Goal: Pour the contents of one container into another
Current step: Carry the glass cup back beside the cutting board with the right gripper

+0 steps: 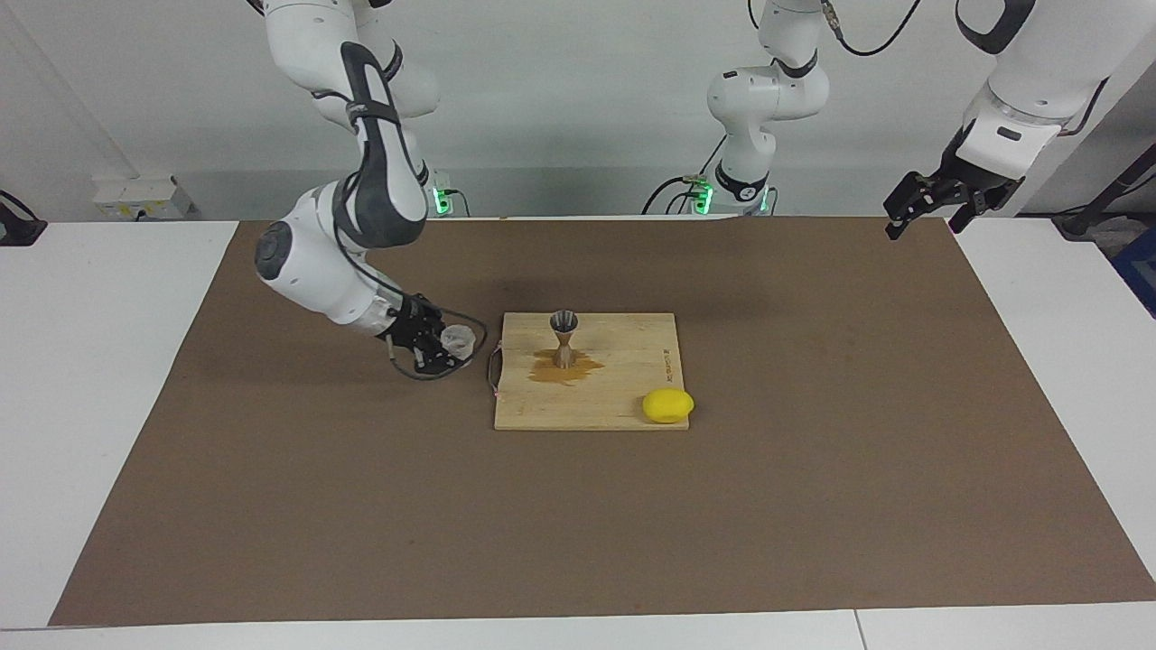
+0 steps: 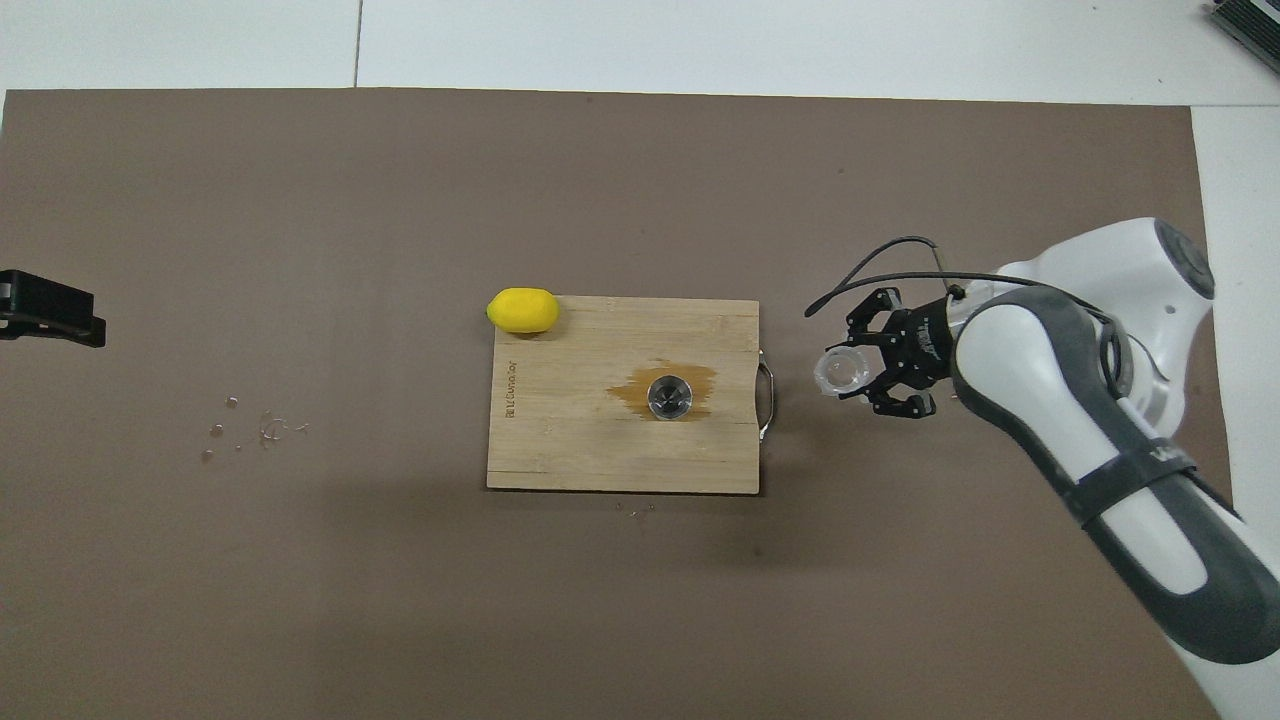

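Note:
The opening of the glass cup point(image 2: 843, 370) is up and the cup is clear of the board's handle. My right gripper should keep moving the cup away and down until the cup's base touches the mat point(image 1: 387, 385).
The metal hourglass jigger point(image 1: 564, 337) point(image 2: 669, 395) stands upright on a wooden board point(image 1: 623, 361) point(image 2: 560, 440), in a brown wet patch point(image 1: 564, 368). My right gripper point(image 1: 449, 346) point(image 2: 857, 372) is shut on the small clear glass cup point(image 1: 459, 340) point(image 2: 842, 371). It holds the cup low over the brown mat, beside the board toward the right arm's end, with the cup's mouth showing from above. My left gripper point(image 1: 930, 203) point(image 2: 45, 310) hangs open and holds nothing, high over the mat's edge at the left arm's end.
A yellow lemon point(image 1: 668, 405) point(image 2: 522, 310) lies at the board's corner farthest from the robots, toward the left arm's end. The board's metal handle point(image 2: 766, 400) sticks out toward the cup. Small drops point(image 2: 250, 430) lie on the mat toward the left arm's end.

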`<state>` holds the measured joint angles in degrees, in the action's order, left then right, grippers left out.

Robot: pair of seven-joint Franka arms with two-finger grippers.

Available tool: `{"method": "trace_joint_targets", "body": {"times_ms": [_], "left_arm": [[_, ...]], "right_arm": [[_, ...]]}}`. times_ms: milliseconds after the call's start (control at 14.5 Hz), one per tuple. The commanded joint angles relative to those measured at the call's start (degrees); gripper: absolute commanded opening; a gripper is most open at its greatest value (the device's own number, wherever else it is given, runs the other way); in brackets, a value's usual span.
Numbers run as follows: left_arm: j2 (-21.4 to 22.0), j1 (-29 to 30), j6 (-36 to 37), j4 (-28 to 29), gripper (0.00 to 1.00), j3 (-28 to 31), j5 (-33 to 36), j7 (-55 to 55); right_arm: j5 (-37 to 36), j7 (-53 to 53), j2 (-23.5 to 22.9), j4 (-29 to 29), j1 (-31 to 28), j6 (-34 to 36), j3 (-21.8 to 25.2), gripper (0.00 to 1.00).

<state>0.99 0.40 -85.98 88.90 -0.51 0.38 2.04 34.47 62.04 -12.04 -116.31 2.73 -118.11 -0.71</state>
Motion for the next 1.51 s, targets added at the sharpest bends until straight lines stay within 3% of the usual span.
{"method": "trace_joint_targets", "body": {"times_ms": [0, 275, 550, 619, 825, 894, 1169, 1444], "left_arm": [[2.26, -1.27, -2.43, 3.55, 1.00, 0.68, -0.29, 0.95], [2.26, -1.28, -2.52, 3.56, 1.00, 0.59, -0.29, 1.03], [2.26, -1.28, -1.64, 3.39, 1.00, 0.59, -0.29, 0.95], [2.26, -1.28, -1.38, 3.39, 1.00, 0.59, -0.29, 0.95], [2.35, -1.19, -1.29, 3.39, 1.00, 0.59, -0.29, 0.95], [2.35, -1.27, -1.29, 3.47, 1.00, 0.59, -0.29, 0.95], [2.35, -1.28, -1.29, 3.47, 1.00, 0.59, -0.29, 0.95], [2.35, -1.28, -1.29, 3.47, 1.00, 0.59, -0.29, 0.95]], "right_arm": [[3.84, -6.91, -0.87, -2.96, -5.35, -0.20, -0.87, 0.00], [8.16, -10.62, -4.39, -2.96, -9.58, 0.25, -0.87, 0.00], [8.95, -10.62, -5.62, -3.04, -12.05, -0.71, -0.78, 0.20], [8.95, -10.36, -5.62, -3.04, -12.14, -0.72, -0.70, 0.30], [8.95, -10.27, -5.54, -3.48, -13.71, -1.68, -0.61, 0.74], [8.78, -10.88, -5.27, -3.48, -13.81, -1.86, -0.52, 1.00], [6.77, -10.71, -3.08, -4.71, -13.89, -1.68, -0.17, 1.00], [-5.34, -17.10, -0.01, -4.89, -13.02, -0.02, -0.52, 1.00]]}}
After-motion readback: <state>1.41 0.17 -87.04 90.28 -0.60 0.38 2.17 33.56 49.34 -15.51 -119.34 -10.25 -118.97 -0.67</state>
